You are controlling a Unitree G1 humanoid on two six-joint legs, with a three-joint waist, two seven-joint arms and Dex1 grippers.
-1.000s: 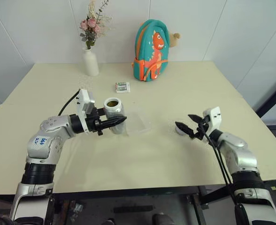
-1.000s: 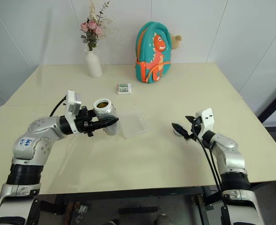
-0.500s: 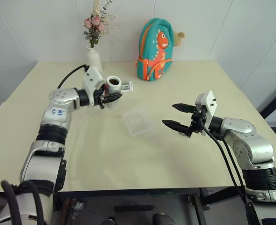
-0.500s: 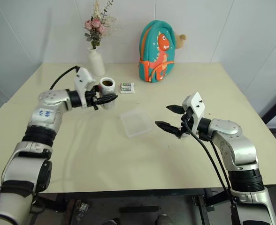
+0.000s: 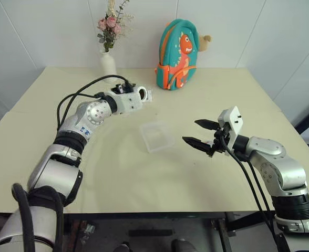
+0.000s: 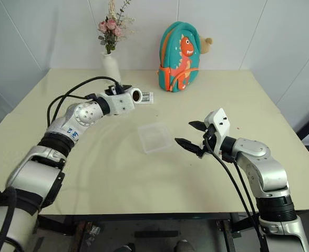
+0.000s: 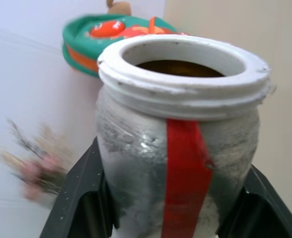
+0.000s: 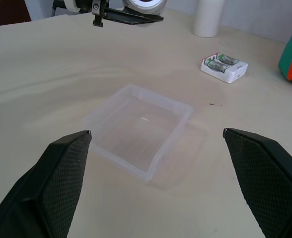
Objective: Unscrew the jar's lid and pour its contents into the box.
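I should use my left gripper to bring the jar's white opening over the clear plastic box (image 6: 154, 137) and tip it down, because the jar's opening lies level and doesn't yet face down into the box.
My left gripper (image 5: 136, 98) is shut on the silvery jar (image 7: 178, 148), which has a red strip down its side. The jar hangs above the table, tipped onto its side, its open white mouth (image 6: 136, 95) turned to the right. Dark brown contents (image 7: 181, 68) show inside the rim. The clear plastic box (image 5: 156, 136) lies on the table nearer to me and right of the jar, with nothing in it. My right gripper (image 5: 202, 134) hovers open just right of the box, its fingers (image 8: 61, 168) spread wide. The lid is out of view.
A teal dinosaur backpack (image 5: 178, 55) and a white vase of flowers (image 5: 108, 63) stand along the table's back edge. A white-and-green packet (image 8: 224, 67) lies just behind the jar. Bare tabletop (image 5: 144, 178) lies between the box and the front edge.
My left arm has carried the jar up and farther away, and rolled it from upright onto its side. The right gripper rose off the table and drew in toward the box, still open.
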